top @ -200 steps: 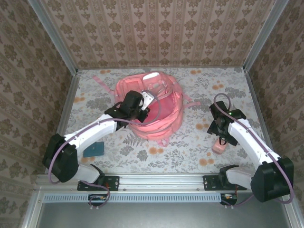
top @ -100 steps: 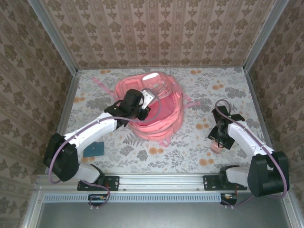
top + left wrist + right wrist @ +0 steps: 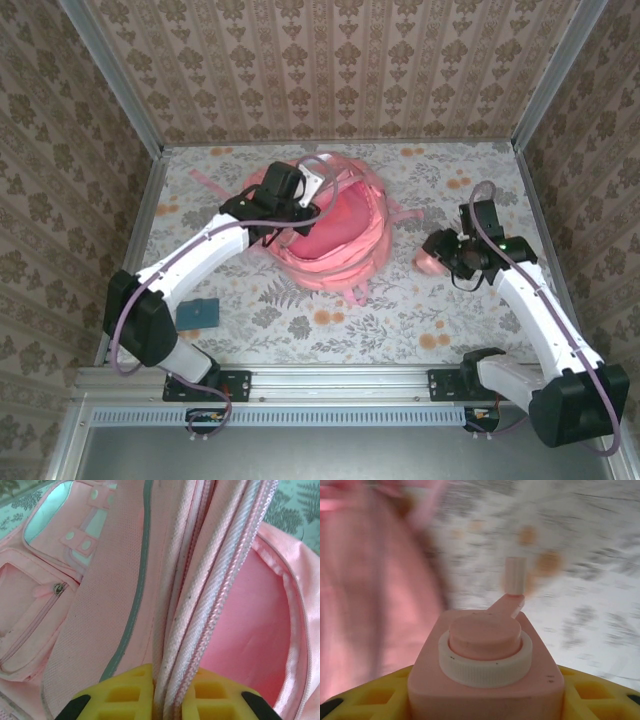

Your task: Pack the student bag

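The bag's zipper rim (image 3: pixel 206 587) is held open by my left gripper, so my right gripper keeps carrying the pencil sharpener until it hangs inside the bag's opening (image 3: pixel 345 220), then lets it go.
The student bag (image 3: pixel 335 235) is a large pink backpack lying at the middle of the table with its main opening gaping toward the front. My left gripper (image 3: pixel 298 197) is shut on the bag's zipper rim at the back left. In the left wrist view the yellow fingers (image 3: pixel 125 692) pinch the doubled zipper tape (image 3: pixel 200 605), with the pink lining to its right. My right gripper (image 3: pixel 442 260) is shut on a pink squarish pencil sharpener held above the table just right of the bag. The pencil sharpener has a white ribbed collar and a pink crank, and the bag (image 3: pixel 365 595) shows blurred to its left.
A teal flat object (image 3: pixel 199 313) lies on the floral tablecloth beside the left arm. A loose pink strap (image 3: pixel 205 180) trails off the bag's back left. Patterned walls and metal rails (image 3: pixel 140 220) close in the table on three sides.
My right gripper closed on the pink pencil sharpener near the front right, lifted it and carried it toward the bag. My left gripper pulled the bag's rim up and back.
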{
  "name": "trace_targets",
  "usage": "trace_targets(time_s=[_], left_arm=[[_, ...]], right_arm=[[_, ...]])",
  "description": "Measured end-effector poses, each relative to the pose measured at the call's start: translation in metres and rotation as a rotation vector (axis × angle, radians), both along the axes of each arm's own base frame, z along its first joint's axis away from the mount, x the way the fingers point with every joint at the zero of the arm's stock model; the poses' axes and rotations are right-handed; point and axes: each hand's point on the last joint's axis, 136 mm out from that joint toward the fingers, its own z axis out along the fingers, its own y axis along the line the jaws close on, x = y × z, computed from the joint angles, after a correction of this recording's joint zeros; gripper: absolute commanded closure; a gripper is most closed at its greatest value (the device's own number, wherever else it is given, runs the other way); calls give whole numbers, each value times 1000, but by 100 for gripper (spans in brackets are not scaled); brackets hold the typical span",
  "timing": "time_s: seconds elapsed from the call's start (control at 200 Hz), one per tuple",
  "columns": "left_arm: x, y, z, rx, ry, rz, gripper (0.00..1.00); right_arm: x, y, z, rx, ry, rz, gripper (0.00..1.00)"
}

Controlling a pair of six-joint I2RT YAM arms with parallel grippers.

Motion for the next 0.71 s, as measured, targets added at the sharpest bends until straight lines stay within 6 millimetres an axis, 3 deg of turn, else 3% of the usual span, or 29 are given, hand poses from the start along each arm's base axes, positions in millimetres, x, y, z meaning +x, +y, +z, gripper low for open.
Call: trace_targets(time_s=[0.175, 0.355, 0.53, 0.705], left_arm=[[9, -8, 12, -52, 64, 22, 92], [6, -12, 19, -79, 100, 24, 93], [2, -15, 21, -99, 120, 16, 95], [2, -15, 25, -114, 122, 30, 98]], right_arm=[[21, 68, 59, 193, -187, 182, 51], [41, 122, 91, 303, -258, 300, 51], [75, 153, 88, 337, -223, 302, 52], [102, 175, 59, 341, -131, 272, 51]])
